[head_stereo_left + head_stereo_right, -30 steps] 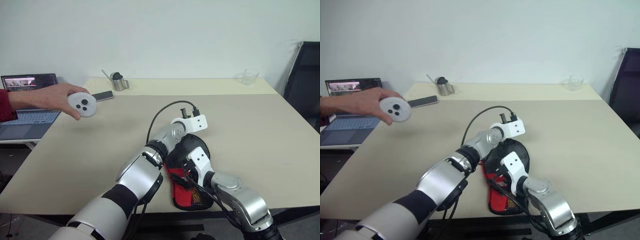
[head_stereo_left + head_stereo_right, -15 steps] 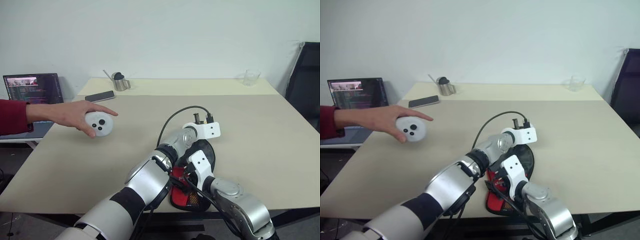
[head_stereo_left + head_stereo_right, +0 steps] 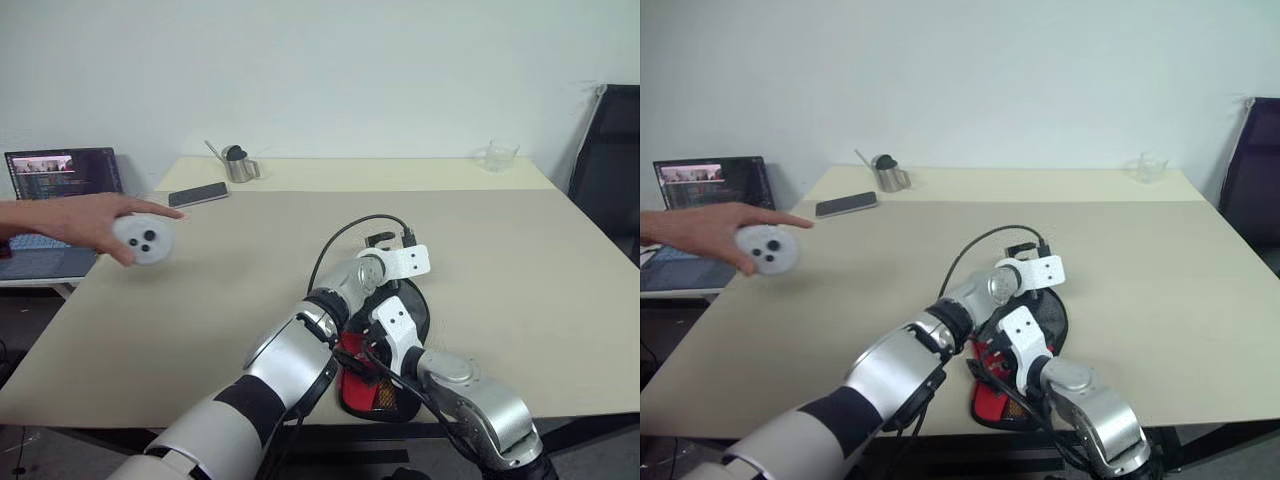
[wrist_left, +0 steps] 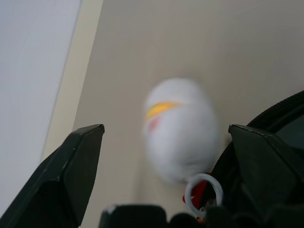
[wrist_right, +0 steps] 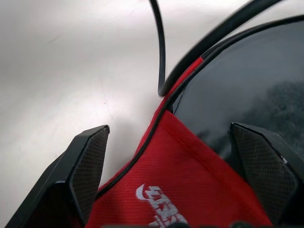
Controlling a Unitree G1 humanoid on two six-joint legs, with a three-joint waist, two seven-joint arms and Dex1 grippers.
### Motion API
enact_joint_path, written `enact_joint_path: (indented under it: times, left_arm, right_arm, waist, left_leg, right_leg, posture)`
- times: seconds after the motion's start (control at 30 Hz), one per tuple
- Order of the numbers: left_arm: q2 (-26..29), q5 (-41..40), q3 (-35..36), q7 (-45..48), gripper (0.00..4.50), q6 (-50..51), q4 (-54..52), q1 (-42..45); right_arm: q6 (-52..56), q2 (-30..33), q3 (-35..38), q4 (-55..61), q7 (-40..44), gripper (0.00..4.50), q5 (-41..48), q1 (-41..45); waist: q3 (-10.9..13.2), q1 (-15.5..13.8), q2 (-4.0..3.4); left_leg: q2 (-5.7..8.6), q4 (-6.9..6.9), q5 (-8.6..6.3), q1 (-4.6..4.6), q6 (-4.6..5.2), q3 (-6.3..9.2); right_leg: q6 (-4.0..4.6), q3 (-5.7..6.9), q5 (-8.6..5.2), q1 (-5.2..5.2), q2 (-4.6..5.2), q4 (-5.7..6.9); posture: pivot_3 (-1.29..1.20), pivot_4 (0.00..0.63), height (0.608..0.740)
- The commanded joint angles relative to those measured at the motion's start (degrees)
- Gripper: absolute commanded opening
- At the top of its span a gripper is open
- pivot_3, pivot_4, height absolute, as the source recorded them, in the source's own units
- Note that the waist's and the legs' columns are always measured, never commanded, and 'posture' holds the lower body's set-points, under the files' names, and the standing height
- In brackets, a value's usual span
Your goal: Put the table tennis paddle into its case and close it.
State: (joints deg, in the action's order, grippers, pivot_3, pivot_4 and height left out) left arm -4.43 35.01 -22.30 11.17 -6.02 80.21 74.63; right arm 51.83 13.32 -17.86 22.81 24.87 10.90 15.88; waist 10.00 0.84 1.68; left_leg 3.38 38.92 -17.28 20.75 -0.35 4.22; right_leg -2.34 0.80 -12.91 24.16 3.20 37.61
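Observation:
My gripper is about to pull, and the plush ball's chain will then slide along the case's black edge [image 3: 428, 316] toward the front, because that edge curves along the case's side.
The case [image 3: 372, 388], black fabric with a red panel, lies near the table's front edge. Its red panel with the white logo [image 5: 190, 190] and a black face show between the wide-apart fingers of my right gripper [image 5: 169, 127], which is open just above it. My left arm reaches across to the case's far end. In the left wrist view my left gripper [image 4: 166, 130] is open, with a small white plush toy with a yellow band, on a ring, between its fingers, touching neither. The case's black edge [image 4: 280, 118] lies beside it. The paddle is hidden.
A person's hand holds a white round controller [image 3: 140, 240] over the table's left side. A black phone [image 3: 198, 193], a metal cup [image 3: 238, 165] and a clear glass [image 3: 497, 155] stand at the back. A laptop [image 3: 60, 175] sits left, a dark chair [image 3: 610, 170] right.
The person's hand with the controller swung right over the table, then drew back left. My left wrist shifted a little to the right over the case's far end.

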Motion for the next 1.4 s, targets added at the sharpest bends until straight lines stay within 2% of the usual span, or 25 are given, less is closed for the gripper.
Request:
enact_joint_path:
  times: [0.03,0.27,0.37,0.4,0.47,0.57,0.67,0.8,0.93,1.0,1.17,1.4]
  left_arm:
    - [2.6,-1.4,1.1,2.6,4.42,-1.8,-1.2,1.2]
    - [8.9,-11.4,9.0,17.8,4.42,-7.6,-4.2,4.5]
    - [11.1,-16.6,12.7,26.3,4.42,-9.2,-6.2,5.6]
    - [11.6,-17.7,13.4,28.2,4.42,-9.5,-6.7,5.8]
    - [14.5,-23.6,16.7,39.5,4.42,-9.0,-11.0,6.3]
    - [18.7,-32.9,20.8,55.0,4.42,-0.6,-21.5,4.7]
    - [21.2,-40.1,21.5,62.5,4.42,10.3,-37.2,-1.9]
    - [23.6,-42.8,19.1,60.0,4.42,24.1,-57.9,-15.5]
    - [20.7,-45.4,19.4,49.2,4.42,41.2,-72.2,-27.0]
    - [19.3,-43.9,17.8,44.1,4.42,43.6,-77.2,-32.1]
    - [17.2,-41.4,14.2,35.2,4.47,44.2,-81.1,-38.5]
    - [13.8,-39.1,12.8,25.2,4.47,44.9,-72.6,-40.7]
  right_arm:
    - [-0.6,4.1,2.9,-1.5,3.5,4.5,1.3,2.8]
    - [0.0,19.2,8.2,4.3,16.7,4.5,8.3,4.9]
    - [-0.2,23.3,11.3,5.2,20.3,4.5,11.4,5.4]
    - [-0.5,24.1,12.0,4.9,21.1,4.5,12.0,5.7]
    - [-1.1,25.0,15.4,3.3,21.8,4.5,13.7,7.6]
    - [-2.3,23.4,20.0,-2.2,19.5,4.5,14.6,11.8]
    - [-3.3,21.1,23.2,-6.1,17.2,4.5,15.7,14.7]
    - [1.6,12.6,33.3,-8.9,10.5,4.5,25.3,20.6]
    - [1.8,8.2,36.9,-12.9,2.5,4.5,26.5,25.6]
    - [1.2,6.0,38.2,-17.0,-2.5,4.5,25.8,28.7]
    - [-4.2,1.9,36.7,-27.1,-11.3,4.5,20.6,35.0]
    - [-14.4,-4.7,30.0,-48.8,-20.6,4.5,8.8,42.2]
  waist:
    - [0.0,0.1,0.0]
    - [0.1,0.2,0.03]
    - [0.1,0.2,0.04]
    - [0.1,0.2,0.04]
    - [0.1,0.2,0.04]
    - [0.2,0.8,0.03]
    - [0.1,1.0,-0.03]
    - [0.1,0.9,-0.13]
    - [0.1,0.7,-0.14]
    - [0.1,0.5,-0.14]
    - [0.1,0.3,-0.17]
    - [0.1,1.0,-0.26]
  left_leg:
    - [0.0,0.0,0.0,0.0,0.0,-0.01]
    - [-0.02,-0.02,0.0,0.15,0.0,-0.01]
    - [-0.06,-0.06,-0.02,0.25,0.03,0.02]
    - [-0.06,-0.06,-0.01,0.27,0.02,0.02]
    - [-0.05,-0.06,-0.02,0.29,0.03,-0.01]
    - [-0.05,-0.05,-0.03,0.35,0.04,-0.09]
    - [-0.09,-0.11,-0.03,0.32,0.04,-0.07]
    - [-0.19,-0.14,-0.03,0.26,0.03,-0.05]
    - [-0.15,-0.03,-0.03,0.32,0.04,0.01]
    - [-0.11,-0.02,-0.11,0.32,0.19,0.03]
    - [-0.09,-0.06,-0.02,0.27,0.02,-0.01]
    - [-0.09,-0.07,-0.02,0.19,0.02,-0.12]
  right_leg:
    - [0.01,0.0,0.01,0.01,0.0,0.01]
    - [0.24,0.04,0.14,0.08,-0.01,-0.18]
    - [0.25,0.09,0.15,0.06,-0.02,-0.39]
    - [0.25,0.1,0.15,0.05,-0.02,-0.46]
    - [0.24,0.08,0.15,0.03,0.0,-0.55]
    - [0.24,0.01,0.15,0.1,0.0,-0.55]
    - [0.24,-0.04,0.15,0.11,0.01,-0.56]
    - [0.27,-0.31,0.16,0.09,0.1,-0.52]
    - [0.29,-0.28,0.17,0.11,0.16,-0.45]
    - [0.28,-0.27,0.18,0.1,0.21,-0.44]
    - [0.3,-0.3,0.18,0.11,0.25,-0.42]
    - [0.31,-0.36,0.19,0.12,0.24,-0.37]
  posture:
    - [0.0,0.15,0.74]
    - [0.0,0.15,0.74]
    - [0.0,0.15,0.74]
    - [0.0,0.15,0.74]
    - [0.0,0.15,0.74]
    - [0.0,0.15,0.74]
    - [0.0,0.15,0.74]
    - [0.0,0.15,0.74]
    - [0.0,0.15,0.74]
    - [0.0,0.15,0.74]
    - [0.0,0.15,0.74]
    - [0.0,0.15,0.74]
